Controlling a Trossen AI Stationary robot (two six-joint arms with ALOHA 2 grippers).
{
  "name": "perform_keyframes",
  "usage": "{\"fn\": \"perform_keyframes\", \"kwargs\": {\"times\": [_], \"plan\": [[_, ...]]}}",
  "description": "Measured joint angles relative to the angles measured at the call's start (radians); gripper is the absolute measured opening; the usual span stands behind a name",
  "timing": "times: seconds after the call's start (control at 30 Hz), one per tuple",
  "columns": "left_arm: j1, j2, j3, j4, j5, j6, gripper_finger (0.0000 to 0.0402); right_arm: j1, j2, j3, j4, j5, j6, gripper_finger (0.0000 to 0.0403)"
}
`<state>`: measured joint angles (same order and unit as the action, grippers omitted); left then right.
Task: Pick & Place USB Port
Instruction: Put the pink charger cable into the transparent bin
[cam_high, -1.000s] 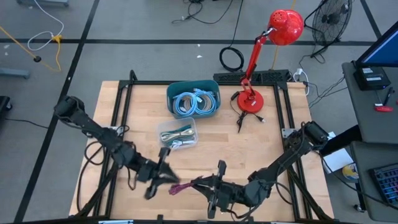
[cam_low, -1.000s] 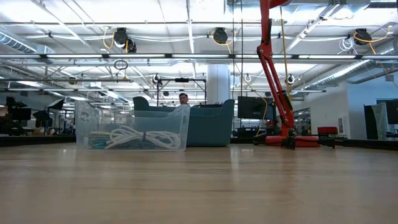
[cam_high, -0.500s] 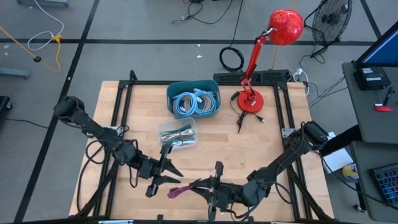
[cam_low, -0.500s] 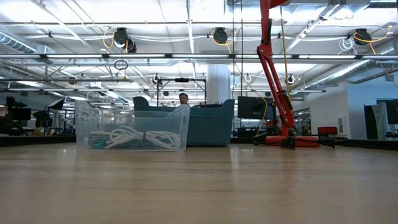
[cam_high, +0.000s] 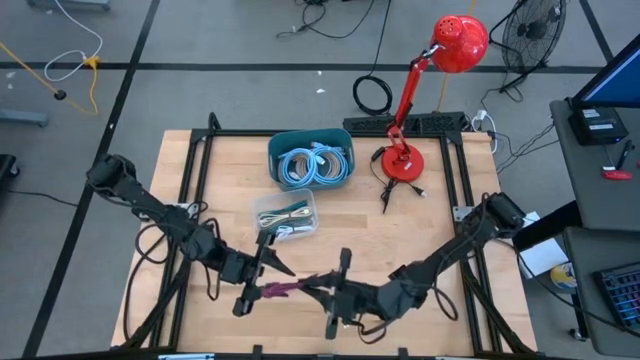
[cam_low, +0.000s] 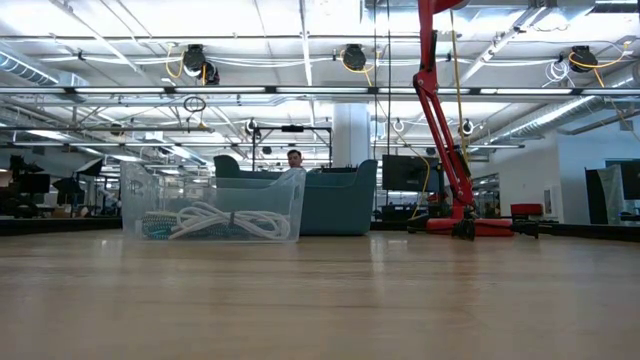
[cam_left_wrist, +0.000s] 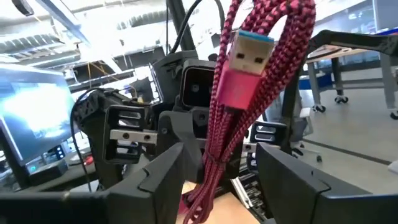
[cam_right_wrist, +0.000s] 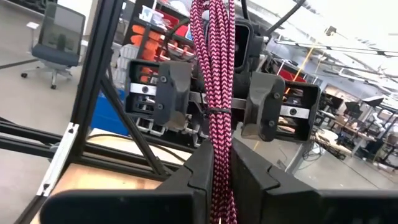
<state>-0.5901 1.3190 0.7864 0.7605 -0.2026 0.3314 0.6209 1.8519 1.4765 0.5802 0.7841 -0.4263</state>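
Note:
Next, I take the cable (cam_high: 280, 289) with my left gripper before placing it inside: that gripper's side has the clear box (cam_high: 285, 215) and my right gripper holds the magenta cable.
A magenta braided USB cable (cam_high: 283, 289), bundled in several strands, hangs above the table's near middle. Its pink plug with a silver tip (cam_left_wrist: 245, 56) shows in the left wrist view. My right gripper (cam_high: 312, 291) is shut on the bundle. My left gripper (cam_high: 270, 283) faces it from the left and is open. Its two fingers (cam_right_wrist: 171, 93) stand on either side of the bundle (cam_left_wrist: 227, 130) with a gap on each side. The low view shows neither gripper. My right gripper pinches the bundled strands (cam_right_wrist: 219, 163) between its two fingers. It comes roughly level from the table's right, with the fingers across the strands. The bundle is lifted clear of the table and sticks out past the fingertips toward my left gripper.
A clear box with white and green cables (cam_high: 287, 215) stands just beyond the grippers and also shows in the low view (cam_low: 212, 208). A teal bin of blue cables (cam_high: 312, 160) and a red desk lamp (cam_high: 403, 160) stand at the far side. Bare wood lies around them.
My left gripper has opened, staying in place. My right gripper has shifted a little toward the table's left with the bundle, which stays lifted between the two grippers.

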Motion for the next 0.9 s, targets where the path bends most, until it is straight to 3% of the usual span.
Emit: {"fn": "perform_keyframes", "kwargs": {"times": [0.5, 0.9], "plan": [[0.001, 0.0, 0.0, 0.0, -0.008, 0.0, 0.0192, -0.038, 0.0, 0.0, -0.049, -0.004, 0.048, 0.0031], [0.001, 0.0, 0.0, -0.006, -0.012, -0.012, 0.0077, -0.034, 0.002, 0.0, -0.051, -0.008, 0.045, 0.0031]]}}
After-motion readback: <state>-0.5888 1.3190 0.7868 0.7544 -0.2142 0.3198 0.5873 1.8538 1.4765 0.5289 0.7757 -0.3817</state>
